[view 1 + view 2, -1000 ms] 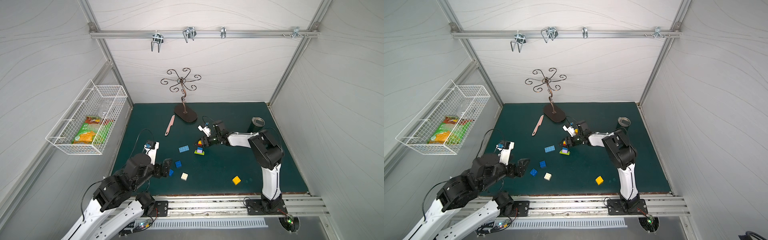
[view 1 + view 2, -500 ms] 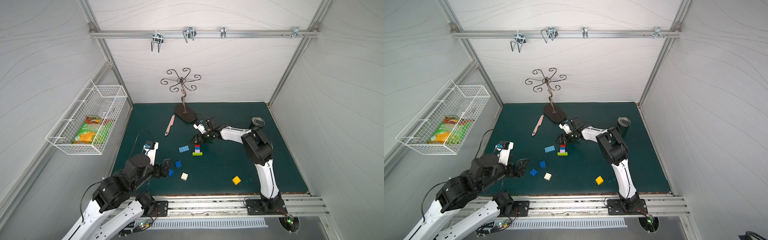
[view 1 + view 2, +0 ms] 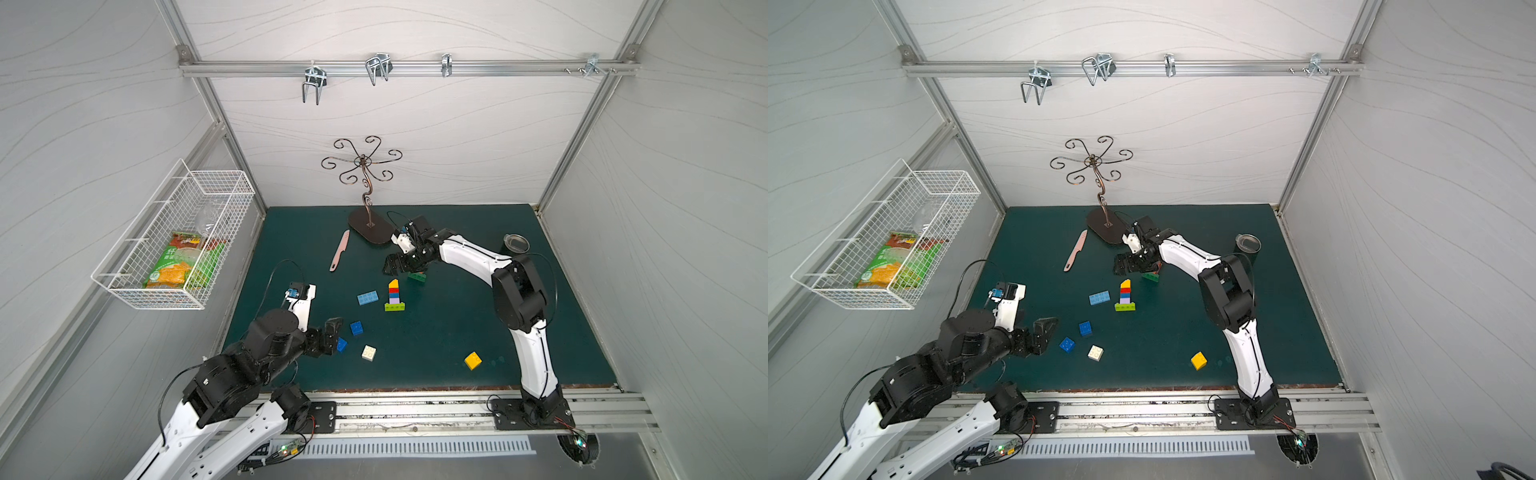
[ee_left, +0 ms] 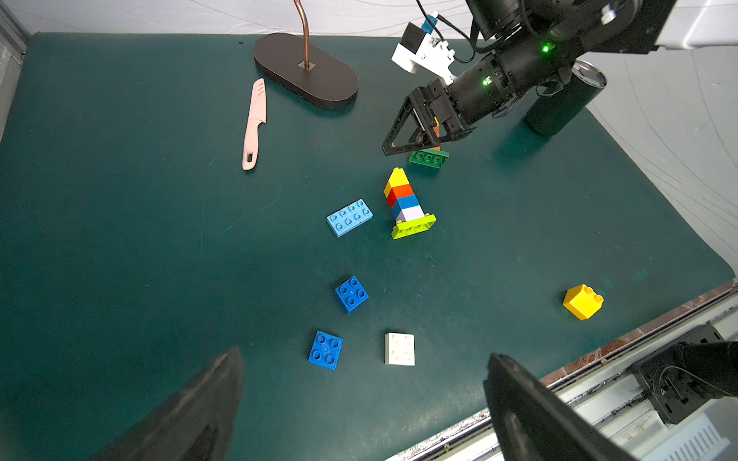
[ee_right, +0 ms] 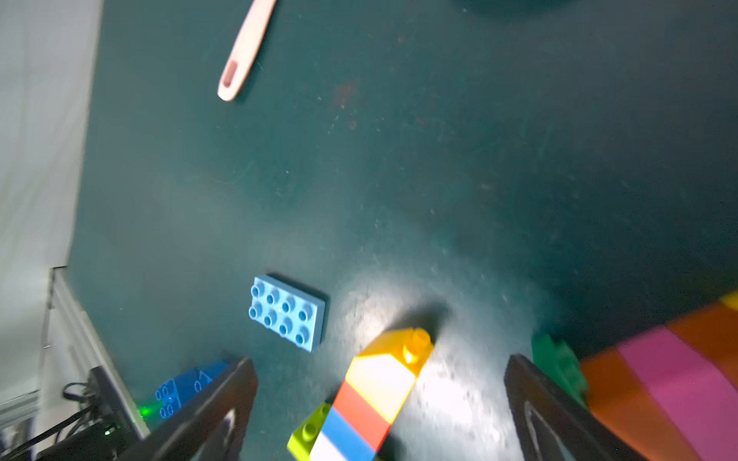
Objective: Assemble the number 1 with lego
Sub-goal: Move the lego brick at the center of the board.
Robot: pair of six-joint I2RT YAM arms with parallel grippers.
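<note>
The tower on the dark-green base (image 3: pixel 417 276) is crooked behind the lime-base tower, so next my right gripper goes back and sets it straight beside the lime-base tower first.
A lego tower (image 3: pixel 394 295) (image 3: pixel 1125 296) stands free mid-mat: lime base, then lilac, blue, red, and a yellow sloped top. My right gripper (image 3: pixel 398 268) (image 5: pixel 381 361) hangs open just behind it, touching nothing, and the tower (image 5: pixel 371 399) shows between its fingers. By one finger lie a dark-green brick (image 3: pixel 417 276) (image 5: pixel 559 363) and an orange and pink stack (image 5: pixel 659 379). My left gripper (image 3: pixel 332 332) (image 4: pixel 363 355) is open near two blue bricks (image 4: pixel 351 293) (image 4: pixel 325 350) and a white brick (image 4: pixel 399 349). A light-blue brick (image 3: pixel 368 298) lies left of the tower.
A yellow brick (image 3: pixel 473 360) lies near the front right. A pink knife (image 3: pixel 340 249), a curly metal stand on a dark base (image 3: pixel 370 230) and a black tumbler (image 3: pixel 515 243) sit toward the back. A wire basket (image 3: pixel 174 245) hangs on the left wall.
My right gripper has opened, let go of the tower and drawn back toward the rear. The tower stays standing. My left arm has not moved.
</note>
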